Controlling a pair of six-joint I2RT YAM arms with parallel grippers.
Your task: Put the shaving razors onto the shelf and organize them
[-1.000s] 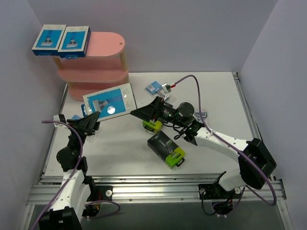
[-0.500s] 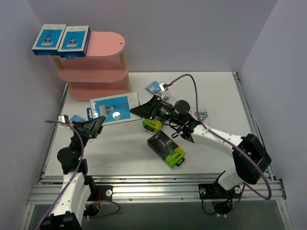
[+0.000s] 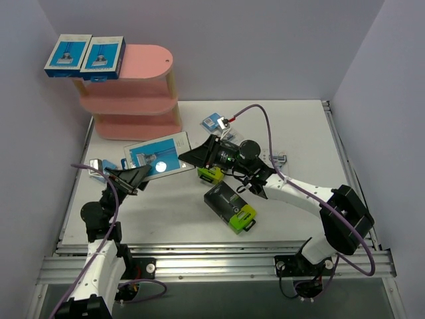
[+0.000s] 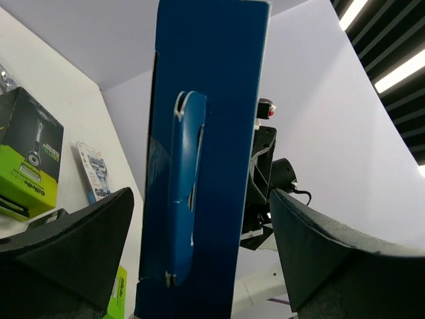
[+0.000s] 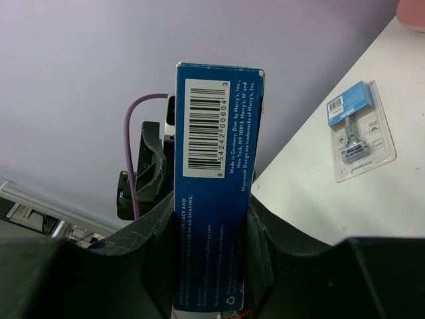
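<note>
The razor box is held in my right gripper by its barcode end [image 5: 208, 129], and that end should go onto the shelf first, so my left gripper should grip the hang-tab end [image 3: 125, 163].
A flat blue-and-white razor box [image 3: 157, 155] hangs above the table in front of the pink shelf [image 3: 133, 100]. My right gripper [image 3: 194, 157] is shut on its right end; in the right wrist view both fingers press the box's [image 5: 216, 179] broad faces at the gripper [image 5: 212, 246]. My left gripper [image 3: 136, 175] stands open at the box's left end. In the left wrist view the box [image 4: 206, 153] stands between the spread fingers [image 4: 73, 246] with gaps on both sides. Two more blue-and-white boxes [image 3: 68, 54] [image 3: 103, 56] lie on the shelf's top board.
Two black boxes with lime-green ends [image 3: 230, 206] [image 3: 211, 173] lie mid-table, under and beside the right arm. Small blister packs [image 3: 277, 158] lie at the back [image 3: 212, 122], by the left gripper [image 3: 99, 164] and right of the right arm. Walls close in on three sides.
The box came down and rightward from in front of the shelf. My right gripper closed on its right end, then my left gripper opened off its left end and drew back slightly.
</note>
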